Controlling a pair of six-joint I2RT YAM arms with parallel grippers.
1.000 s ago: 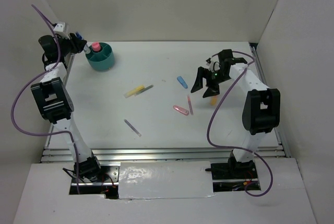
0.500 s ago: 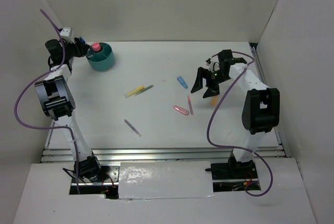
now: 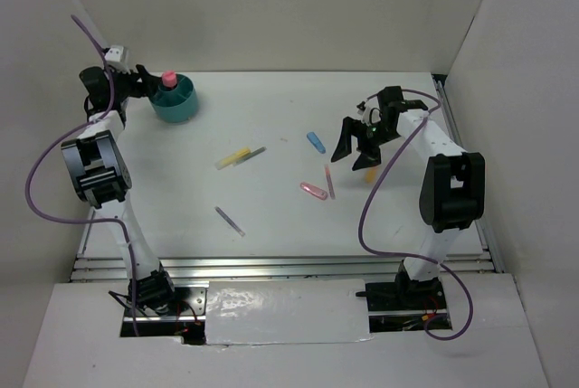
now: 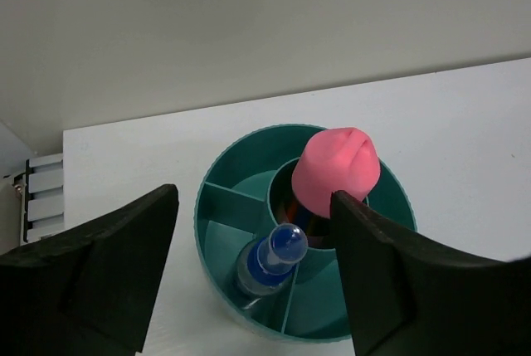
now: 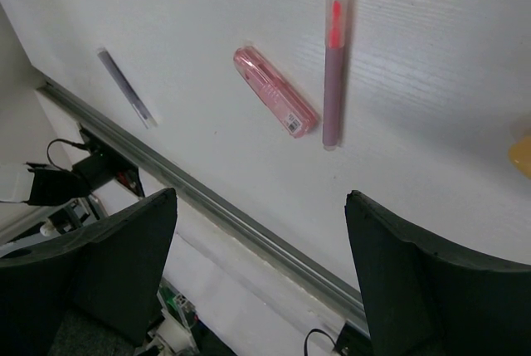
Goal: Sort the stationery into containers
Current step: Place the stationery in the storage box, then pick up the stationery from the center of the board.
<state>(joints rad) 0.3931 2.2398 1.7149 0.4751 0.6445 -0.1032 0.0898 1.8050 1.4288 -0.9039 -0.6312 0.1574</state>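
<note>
The orange item lies far away from the teal tub [image 3: 175,106] and my left gripper, so my right gripper should grab the item [image 3: 371,175] and pass it over halfway.
The teal tub [image 3: 177,101] stands at the back left, and the left wrist view shows its inner dividers [image 4: 241,207]. A white blue-capped bottle [image 4: 278,252] leans in one outer compartment. A pink-topped item [image 4: 338,163] sticks up from the centre well. My left gripper [image 3: 145,78] hovers open beside and above the tub [image 4: 253,207], touching nothing. My right gripper [image 3: 355,147] hangs open and empty [image 5: 261,207] over the table. Below it lie a pink clip [image 5: 275,91], a pink-and-purple pen [image 5: 333,65] and a thin purple pen [image 5: 126,88].
On the table lie a yellow highlighter [image 3: 237,156], a small blue piece [image 3: 315,141] and an orange item [image 3: 369,172] under the right arm. White walls close in the back and sides. A metal rail [image 3: 271,266] runs along the near edge.
My left gripper's jaws have spread apart, and the bottle now rests free in the tub. The left wrist shifted slightly down and towards the tub. The right arm has not moved.
</note>
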